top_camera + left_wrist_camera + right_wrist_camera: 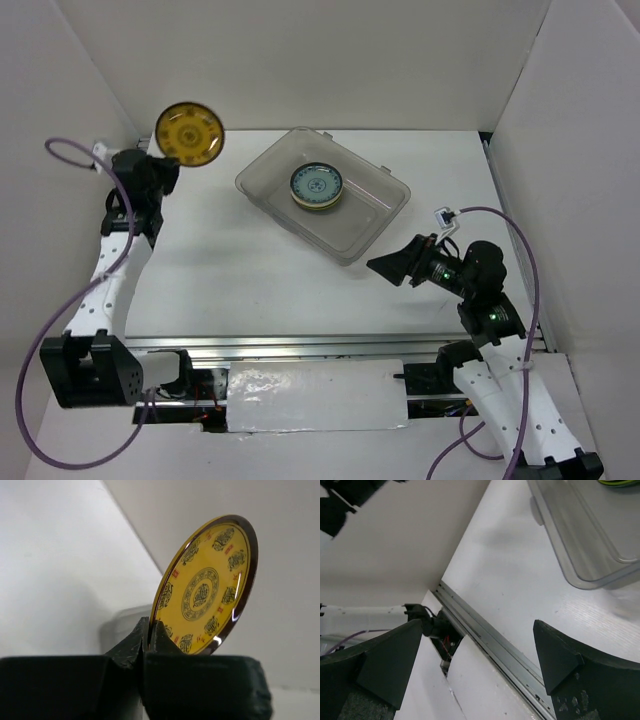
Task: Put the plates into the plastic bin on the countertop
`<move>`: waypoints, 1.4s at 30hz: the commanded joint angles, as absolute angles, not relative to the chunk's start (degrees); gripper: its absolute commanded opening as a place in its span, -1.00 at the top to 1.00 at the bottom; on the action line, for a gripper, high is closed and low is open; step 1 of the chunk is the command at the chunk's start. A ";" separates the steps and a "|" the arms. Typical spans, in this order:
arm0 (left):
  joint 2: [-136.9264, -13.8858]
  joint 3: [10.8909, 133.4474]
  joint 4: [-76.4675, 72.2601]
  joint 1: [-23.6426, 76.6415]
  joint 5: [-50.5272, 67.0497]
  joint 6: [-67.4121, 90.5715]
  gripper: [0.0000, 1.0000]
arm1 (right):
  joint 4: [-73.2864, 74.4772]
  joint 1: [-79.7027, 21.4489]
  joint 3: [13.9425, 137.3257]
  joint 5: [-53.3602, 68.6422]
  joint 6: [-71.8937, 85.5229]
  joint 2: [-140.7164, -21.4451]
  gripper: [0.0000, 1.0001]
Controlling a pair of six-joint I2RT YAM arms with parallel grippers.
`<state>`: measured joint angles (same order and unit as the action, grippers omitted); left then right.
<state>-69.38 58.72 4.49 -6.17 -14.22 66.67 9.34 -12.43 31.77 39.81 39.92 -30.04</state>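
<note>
The golden-brown plate [190,134] is facing up and the stack is open above, so my left gripper keeps moving toward the bin and lets go on the teal plate [316,184].
My left gripper [168,165] is shut on the rim of a golden-brown patterned plate [189,132] and holds it up on edge at the far left, above the countertop [230,260]. In the left wrist view the plate [205,587] stands tilted between my closed fingers [131,645]. The clear plastic bin [370,215] sits at the back centre with a stack of plates in it, a teal-patterned one [316,184] on top. My right gripper [392,264] is open and empty, just right of the bin's near corner [590,580].
A metal rail [300,342] runs along the countertop's front edge, also in the right wrist view [490,640]. White walls close in the back and both sides. Purple cables [60,150] loop beside both arms.
</note>
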 commanded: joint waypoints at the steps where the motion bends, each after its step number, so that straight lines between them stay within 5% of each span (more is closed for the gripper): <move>1: -77.93 67.21 7.98 -0.63 -3.89 56.35 1.00 | 14.14 -9.68 35.77 36.30 37.97 -31.02 -1.00; 11: -115.10 105.24 20.89 13.26 8.36 48.69 1.00 | 24.87 -3.96 41.22 36.12 34.19 -28.04 -1.00; 18: -123.57 113.99 24.69 15.82 5.89 50.01 1.00 | 28.39 -3.78 42.89 37.09 33.58 -26.54 -1.00; 20: -124.36 114.87 25.22 16.17 7.37 49.22 0.32 | 28.65 -3.69 43.15 37.18 33.40 -26.46 -1.00; 21: -124.19 115.05 25.49 16.52 7.64 48.87 -0.60 | 29.00 -3.78 43.59 37.26 33.14 -26.46 -1.00; 22: -122.97 115.83 26.45 17.39 6.08 47.74 -0.98 | 29.26 -3.78 43.77 36.92 32.79 -26.72 -1.00; 28: -110.06 114.36 36.46 20.83 -4.99 42.81 -0.99 | 33.30 -3.95 49.21 29.55 29.98 -29.00 -1.00; 33: -96.26 111.02 50.95 22.06 -18.59 35.78 -0.99 | 39.98 -6.94 57.54 10.93 25.93 -35.76 -1.00; 42: -64.29 81.94 54.58 14.17 -26.54 28.75 -0.99 | 48.51 -20.37 72.67 -18.17 23.82 -42.98 -1.00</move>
